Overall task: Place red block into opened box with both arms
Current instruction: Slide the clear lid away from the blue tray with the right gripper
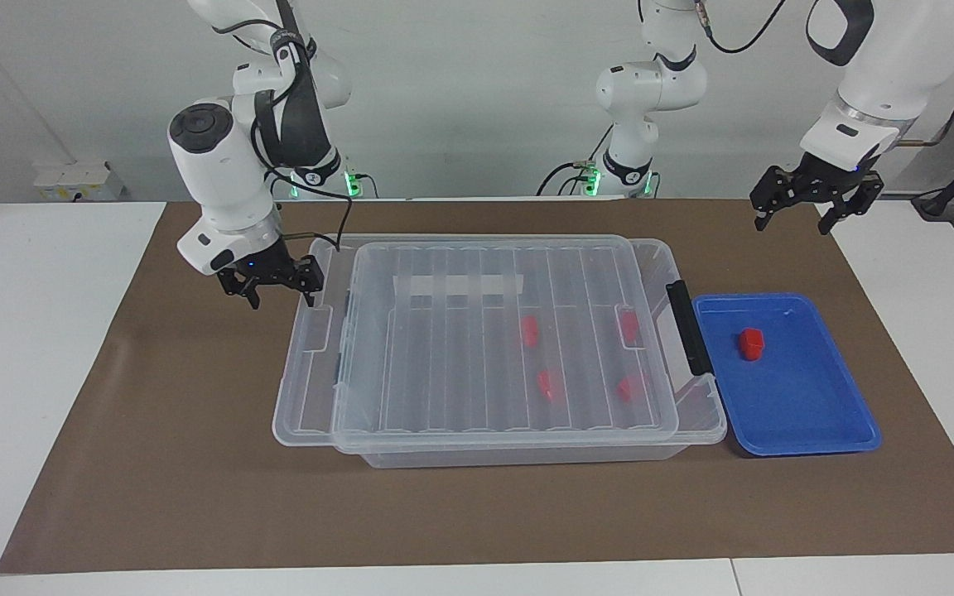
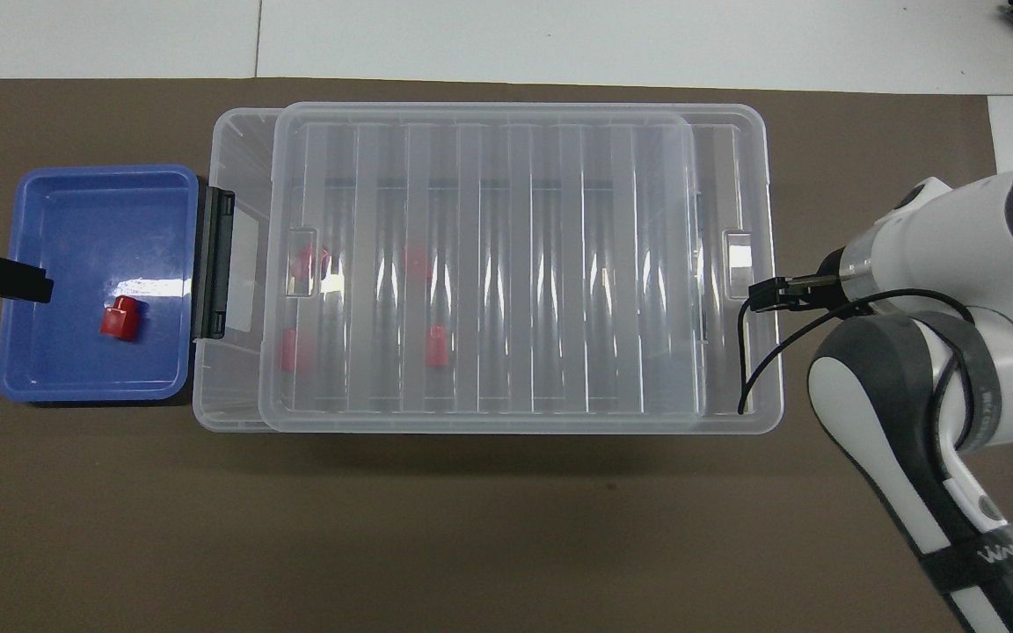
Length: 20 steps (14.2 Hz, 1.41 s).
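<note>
I can see the lid's end point(image 2: 740, 190) already sticking out flat past the clear box, so the lid will slide straight out and stay level when I pull it.
One red block point(image 1: 750, 343) point(image 2: 122, 318) lies in the blue tray point(image 1: 808, 430) point(image 2: 76, 189). The clear box point(image 1: 696, 418) point(image 2: 225, 141) holds several more red blocks point(image 1: 530, 331), seen through its ribbed lid point(image 1: 444, 364) point(image 2: 489, 264). The lid lies on the box, shifted toward the right arm's end, so a strip by the black latch point(image 1: 686, 327) is uncovered. My right gripper point(image 1: 281, 296) is open, with one finger at the lid's overhanging end. My left gripper point(image 1: 792, 225) hangs open in the air over the tray's outer edge and holds nothing.
A brown mat point(image 1: 195, 463) covers the table under the box and tray. A pale reflection crosses the lid. The right arm's wrist and cable point(image 2: 955, 290) hang over the mat beside the box's end.
</note>
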Each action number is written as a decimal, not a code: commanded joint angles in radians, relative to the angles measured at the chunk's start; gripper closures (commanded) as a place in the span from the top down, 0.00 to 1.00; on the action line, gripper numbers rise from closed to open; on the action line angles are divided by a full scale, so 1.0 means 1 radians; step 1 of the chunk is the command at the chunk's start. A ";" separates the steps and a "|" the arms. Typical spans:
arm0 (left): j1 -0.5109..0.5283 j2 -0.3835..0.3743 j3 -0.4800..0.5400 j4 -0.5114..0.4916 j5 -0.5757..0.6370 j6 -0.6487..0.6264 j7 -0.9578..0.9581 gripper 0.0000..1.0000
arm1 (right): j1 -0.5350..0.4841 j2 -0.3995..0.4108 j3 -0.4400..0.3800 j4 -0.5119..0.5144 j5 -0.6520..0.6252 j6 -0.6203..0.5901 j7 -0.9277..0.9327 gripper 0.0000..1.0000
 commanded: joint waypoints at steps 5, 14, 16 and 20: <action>0.008 -0.018 -0.004 -0.013 0.015 -0.009 0.006 1.00 | -0.162 -0.026 0.005 -0.026 0.007 -0.011 -0.362 0.95; 0.008 -0.021 -0.004 -0.013 0.015 -0.031 -0.006 1.00 | -0.233 -0.020 0.005 -0.020 0.006 -0.008 -0.485 0.96; -0.007 -0.036 -0.010 -0.013 0.015 -0.112 -0.008 1.00 | -0.235 -0.017 0.005 -0.015 0.006 -0.009 -0.488 0.98; 0.041 -0.068 -0.001 -0.109 0.020 0.035 -0.029 1.00 | -0.252 -0.016 0.002 -0.015 0.004 -0.008 -0.488 0.98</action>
